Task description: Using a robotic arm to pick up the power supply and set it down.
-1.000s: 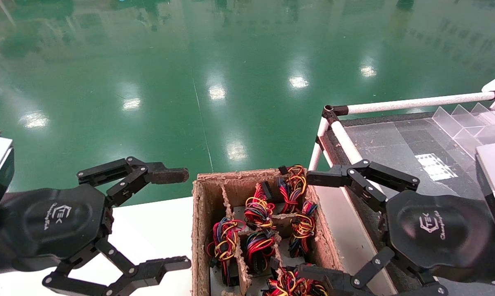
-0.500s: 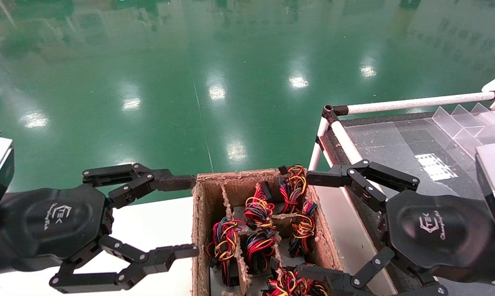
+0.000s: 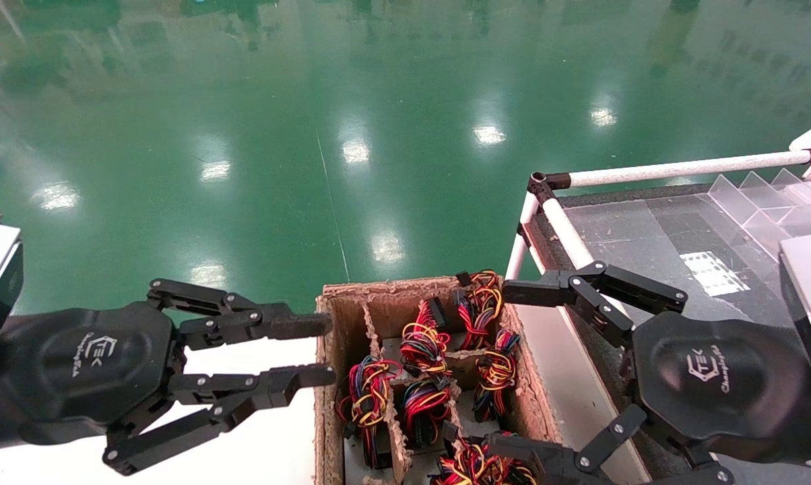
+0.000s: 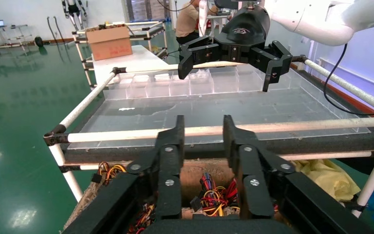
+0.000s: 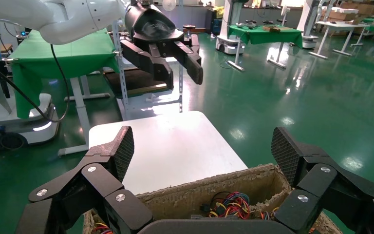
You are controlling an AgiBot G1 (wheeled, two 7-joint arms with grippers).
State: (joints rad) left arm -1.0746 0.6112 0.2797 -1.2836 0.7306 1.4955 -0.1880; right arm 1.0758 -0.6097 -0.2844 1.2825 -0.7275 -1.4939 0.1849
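Observation:
My gripper is going to lift the wire bundle (image 3: 496, 369), and the power supply should then come up hanging beneath it, because the wires run down to a grey metal top (image 3: 488, 426).
A brown cardboard box (image 3: 322, 411) with dividers holds several alike units, showing mostly as bundles of red, yellow, black and blue wires (image 3: 422, 343). I cannot tell which one is the power supply. My left gripper (image 3: 319, 350) hovers at the box's left wall. Its fingers (image 4: 177, 141) are parallel with a narrow gap and hold nothing. From the left wrist I see wires (image 4: 215, 194) below the left gripper (image 4: 203, 122). My right gripper (image 3: 510, 370) spans the box's right side, wide open and empty. The right wrist view shows the right gripper (image 5: 204, 146) over the box (image 5: 209, 192).
The box rests on a white table (image 3: 277, 444). At the right stands a rack of white pipes (image 3: 682, 167) holding a clear plastic tray (image 3: 621, 229) with small compartments at its far end. Shiny green floor (image 3: 351, 135) lies beyond.
My left gripper's fingers have drawn together from wide open to a narrow gap, and the gripper has stayed in place at the box's left wall. The right arm has not moved.

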